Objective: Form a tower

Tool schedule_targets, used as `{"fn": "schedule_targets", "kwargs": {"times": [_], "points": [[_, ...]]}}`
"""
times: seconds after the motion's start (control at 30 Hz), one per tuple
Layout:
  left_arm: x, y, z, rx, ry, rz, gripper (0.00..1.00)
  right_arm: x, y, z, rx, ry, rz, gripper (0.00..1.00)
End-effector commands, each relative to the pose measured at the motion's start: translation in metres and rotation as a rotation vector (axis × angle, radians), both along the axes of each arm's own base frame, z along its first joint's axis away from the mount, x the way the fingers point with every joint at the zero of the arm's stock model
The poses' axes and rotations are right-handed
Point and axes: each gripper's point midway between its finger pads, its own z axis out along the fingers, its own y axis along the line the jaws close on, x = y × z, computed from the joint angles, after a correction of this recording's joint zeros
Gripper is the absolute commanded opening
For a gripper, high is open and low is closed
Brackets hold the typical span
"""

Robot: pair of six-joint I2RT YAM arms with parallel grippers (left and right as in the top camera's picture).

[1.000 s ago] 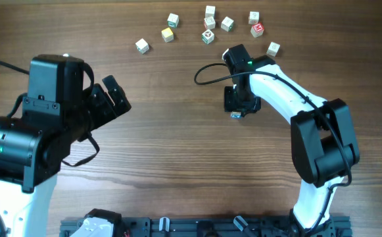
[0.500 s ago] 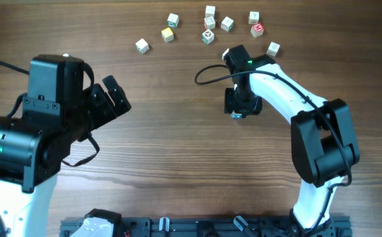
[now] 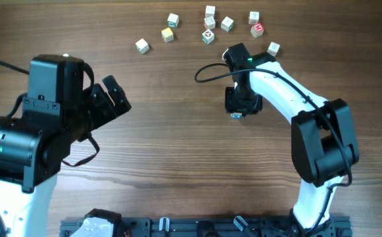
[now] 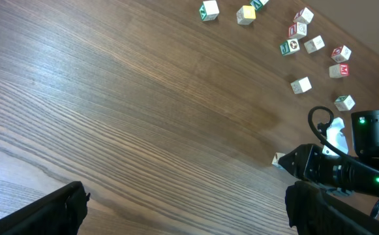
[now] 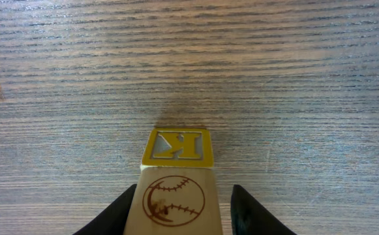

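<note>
The cube sits off-centre with a gap point(image 5: 226, 202) next to a finger, so the robot's right gripper should open wider, line up again around the cube's yellow "K" side point(image 5: 177, 146) and close evenly before it lifts.
A pale wooden cube point(image 5: 176, 196) with a yellow "K" face and a brown baseball drawing sits between the fingers of my right gripper point(image 5: 184, 196). The left finger touches its side, while a gap shows between the cube and the right finger, so the jaws stand open around it. From overhead, the right gripper point(image 3: 237, 110) points down at mid-table with the cube point(image 3: 235, 116) peeking out beneath it. My left gripper point(image 4: 186, 196) is wide open with nothing in it, raised over the left side point(image 3: 115, 97). No tower is in view.
Several loose letter cubes lie scattered along the far edge, from a white one point(image 3: 142, 45) and a yellow one point(image 3: 168, 35) to a red-marked one point(image 3: 257, 29) and a pale one point(image 3: 273, 48). The right arm's black cable point(image 3: 204, 71) loops beside its wrist.
The right gripper stays over the same cube at the same spot. The left arm has not moved.
</note>
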Motion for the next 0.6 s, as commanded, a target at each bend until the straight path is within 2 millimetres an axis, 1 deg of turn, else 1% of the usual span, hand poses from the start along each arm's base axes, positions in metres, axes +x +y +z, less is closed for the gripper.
{"fn": "schedule_targets", "kwargs": {"times": [0.0,0.2,0.27,0.33,0.37,0.4,0.57], "points": [[0.001,0.001,0.001,0.009,-0.006,0.005,1.0,0.004,0.005,0.001,0.005,-0.006,-0.007,0.4],[0.001,0.001,0.001,0.009,-0.006,0.005,1.0,0.002,0.018,0.001,0.006,-0.02,0.031,0.37],[0.001,0.001,0.001,0.009,-0.006,0.005,1.0,0.002,0.018,0.001,0.002,-0.021,0.026,0.37],[0.001,0.001,0.001,0.009,-0.006,0.005,1.0,0.003,0.016,0.001,-0.009,-0.025,0.024,0.4],[0.001,0.001,0.001,0.009,-0.006,0.005,1.0,0.003,0.014,0.001,-0.016,-0.029,0.022,0.44],[0.001,0.001,0.001,0.009,-0.006,0.005,1.0,0.003,0.015,0.001,-0.015,-0.029,0.022,0.46],[0.001,0.001,0.001,0.009,-0.006,0.005,1.0,0.004,0.014,0.001,-0.02,-0.029,-0.047,0.46]]}}
